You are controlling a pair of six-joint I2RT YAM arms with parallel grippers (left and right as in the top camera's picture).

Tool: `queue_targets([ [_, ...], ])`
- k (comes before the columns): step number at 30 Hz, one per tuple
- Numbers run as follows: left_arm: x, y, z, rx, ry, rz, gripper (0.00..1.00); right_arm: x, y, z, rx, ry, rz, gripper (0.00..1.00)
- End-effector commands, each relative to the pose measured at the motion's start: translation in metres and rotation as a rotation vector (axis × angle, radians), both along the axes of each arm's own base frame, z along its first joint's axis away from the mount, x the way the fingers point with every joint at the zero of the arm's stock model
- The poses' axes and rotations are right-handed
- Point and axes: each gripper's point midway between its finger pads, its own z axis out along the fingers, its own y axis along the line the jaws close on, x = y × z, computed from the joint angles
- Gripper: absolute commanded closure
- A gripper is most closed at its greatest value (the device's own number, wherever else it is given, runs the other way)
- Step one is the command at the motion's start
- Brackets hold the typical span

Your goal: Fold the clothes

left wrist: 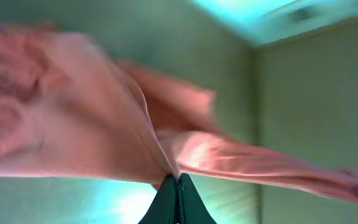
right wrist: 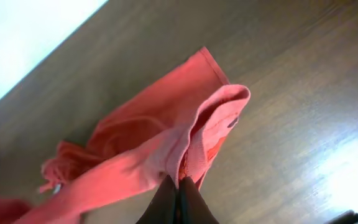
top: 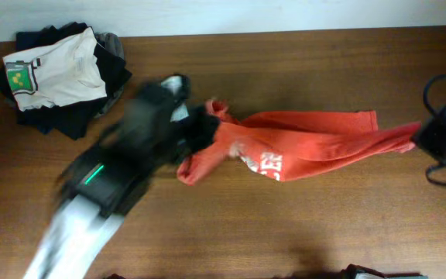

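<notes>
The T-shirt lies in a bunched band (top: 296, 151), so my left gripper and right gripper should lift it and swing it flat toward the table's back (top: 246, 58) before folding.
The clothes are one red-orange T-shirt (top: 308, 143) with white lettering, pulled out in a bunched band across the middle of the wooden table (top: 285, 232). My left gripper (top: 201, 128) is shut on its left end, and the arm looks motion-blurred from overhead. In the left wrist view the closed fingertips (left wrist: 178, 179) pinch a fold of the shirt (left wrist: 92, 124), which hangs lifted over the tabletop. My right gripper (top: 426, 136) is shut on the shirt's right end. In the right wrist view it (right wrist: 179, 182) grips a hem fold (right wrist: 216, 118) well above the tabletop.
A pile of folded garments sits at the back left corner, a white T-shirt with a green-yellow print (top: 53, 70) on top of black and grey ones (top: 72, 120). A dark object (top: 378, 273) pokes in at the front edge.
</notes>
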Motion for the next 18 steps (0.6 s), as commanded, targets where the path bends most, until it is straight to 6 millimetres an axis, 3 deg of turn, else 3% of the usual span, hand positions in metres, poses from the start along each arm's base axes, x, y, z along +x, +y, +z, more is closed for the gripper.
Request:
queue_targets([
  [1, -0.058, 0.073, 0.081, 0.019, -0.312, 0.138, 0.99, -0.020, 0.012, 0.014, -0.022, -0.055, 0.050, 0.96],
  [2, -0.074, 0.088, 0.092, 0.006, -0.357, 0.172, 0.99, -0.025, 0.019, 0.017, -0.017, -0.071, 0.090, 0.96],
  [3, -0.109, 0.118, 0.110, -0.026, -0.440, 0.229, 0.99, -0.030, 0.032, 0.021, -0.004, -0.095, 0.159, 0.96],
  [6, -0.149, 0.144, 0.118, -0.064, -0.503, 0.252, 0.99, -0.039, 0.052, 0.026, 0.024, -0.128, 0.265, 0.96],
  [9, -0.169, 0.155, 0.114, -0.071, -0.514, 0.256, 0.99, -0.045, 0.061, 0.030, 0.048, -0.151, 0.290, 0.96],
  [13, -0.161, 0.155, 0.101, -0.023, -0.463, 0.268, 0.99, -0.048, 0.065, 0.038, 0.049, -0.184, 0.305, 0.96],
  [18, -0.100, 0.149, 0.072, 0.162, -0.331, 0.368, 0.99, -0.029, 0.058, 0.044, 0.015, -0.214, 0.321, 0.96],
])
